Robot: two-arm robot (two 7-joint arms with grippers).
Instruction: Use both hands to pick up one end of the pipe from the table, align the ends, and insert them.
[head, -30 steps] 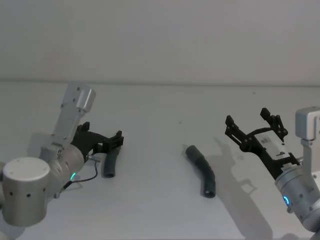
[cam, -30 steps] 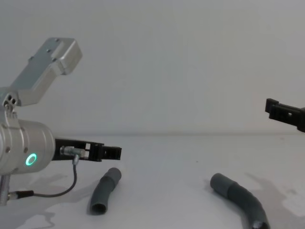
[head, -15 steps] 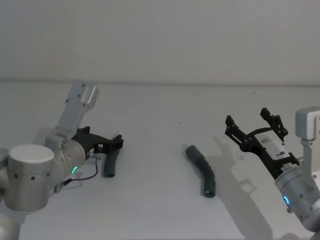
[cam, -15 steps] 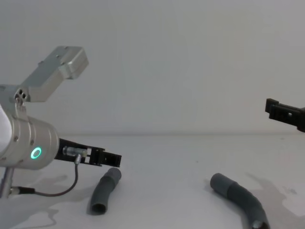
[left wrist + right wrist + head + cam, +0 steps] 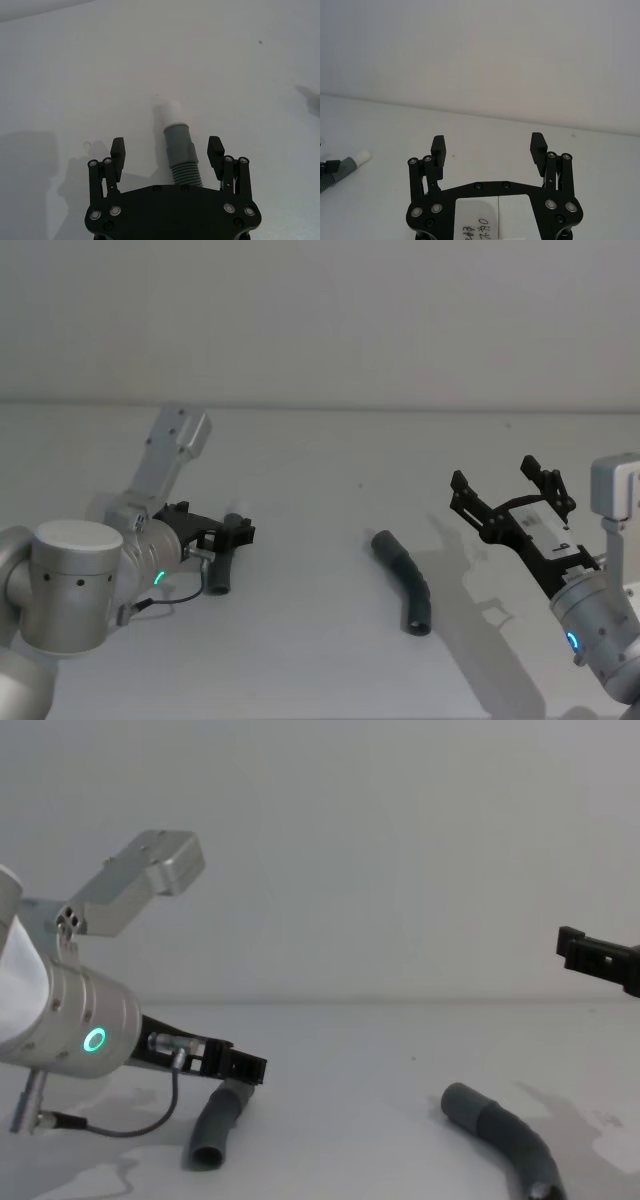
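My grippers will push the white tip (image 5: 173, 113) and the longer bent piece together. The white tip is slimmer than its grey collar (image 5: 179, 144), so it will slide inside the bent piece.
The short pipe piece (image 5: 221, 565) lies on the table (image 5: 300, 670) at the left, and its white tip (image 5: 171, 112) points away from me. My left gripper (image 5: 241, 528) is open and hangs low over this piece (image 5: 180, 152), one finger on each side and neither touching it. The longer bent piece (image 5: 405, 580) lies near the middle of the table (image 5: 500, 1135). My right gripper (image 5: 495, 472) is open in the air to the right of that piece, with nothing between its fingers (image 5: 438, 145).
A black cable (image 5: 130, 1125) loops from the left wrist to the left gripper. A pale wall (image 5: 320, 320) closes off the far edge of the table. Bare table lies between the two pieces.
My left gripper has tilted down and moved slightly right, and now straddles the short piece. The right arm and both pipe pieces have not moved.
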